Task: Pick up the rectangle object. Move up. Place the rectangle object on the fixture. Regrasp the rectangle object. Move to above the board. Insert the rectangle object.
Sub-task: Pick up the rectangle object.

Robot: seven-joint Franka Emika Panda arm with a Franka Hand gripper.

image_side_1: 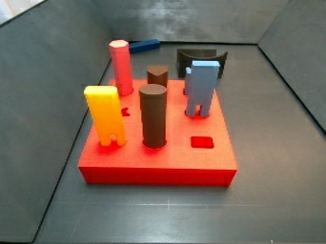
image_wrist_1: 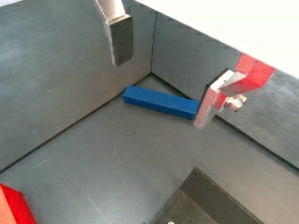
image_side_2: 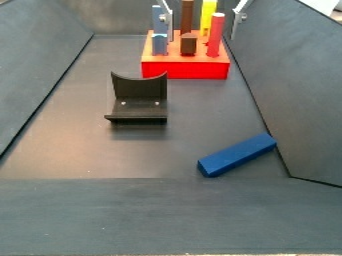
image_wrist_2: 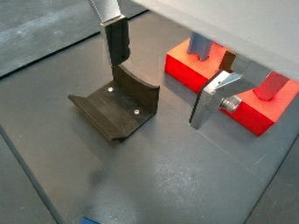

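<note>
The dark fixture's top [image_side_1: 203, 54] dips down between raised sides. The rectangle object [image_wrist_1: 162, 101] will therefore sit in it with one end sticking out when I put it there.
The rectangle object is a blue bar [image_wrist_1: 162, 103] lying flat on the dark floor near a wall corner. It also shows in both side views [image_side_2: 238, 155] [image_side_1: 147, 45]. My gripper [image_wrist_1: 163, 74] hangs open and empty above the floor, with the bar lying well away from its fingers [image_wrist_1: 121, 39]. In a wrist view my gripper [image_wrist_2: 163, 74] sits over the gap between the dark fixture [image_wrist_2: 117, 109] and the red board [image_wrist_2: 222, 87]. The fixture [image_side_2: 136, 100] stands empty between bar and board [image_side_2: 187, 55].
The red board [image_side_1: 159, 143] carries a yellow piece [image_side_1: 102, 114], a pink cylinder [image_side_1: 121, 67], a brown cylinder, a shorter brown angular block, a blue piece [image_side_1: 200, 86] and an open rectangular slot [image_side_1: 201, 142]. Grey walls [image_side_2: 287, 80] enclose the floor on all sides.
</note>
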